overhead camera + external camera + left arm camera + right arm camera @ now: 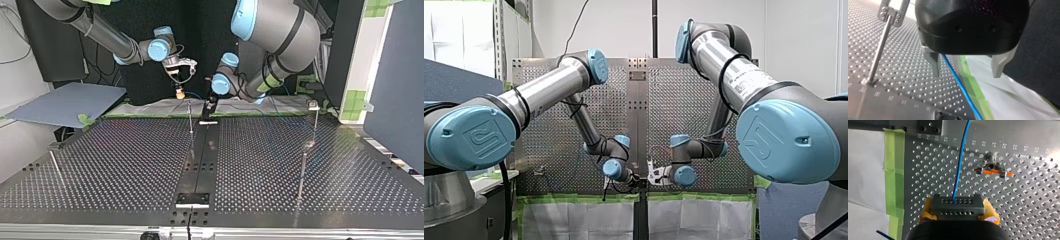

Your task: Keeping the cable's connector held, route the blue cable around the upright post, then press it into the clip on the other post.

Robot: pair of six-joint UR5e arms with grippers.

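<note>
My gripper will carry the blue cable [961,160], which leaves the grey connector block [953,198] in a smooth, slight bow, so the cable will swing across in a gentle curve.
In the right wrist view my right gripper [958,214] is shut on a grey connector block [957,203], gripped between its yellow pads [991,216]. The blue cable [960,165] runs from the block straight ahead over the perforated plate. Beside it stands a post with an orange clip [991,169], seen from above. In the left wrist view my left gripper [965,72] is open, its metal fingers [932,63] on either side of the blue cable [958,80] without touching it. A thin post [878,51] topped by a metal clip [890,13] rises beside it. Both grippers [636,179] [655,175] hang close together.
Green tape [894,177] and white sheeting [1008,100] border the table edge under the grippers. In the top view further thin posts [190,117] [315,120] [301,175] [55,167] stand on the perforated table [125,165]. A grey-blue board [65,105] lies at that view's left.
</note>
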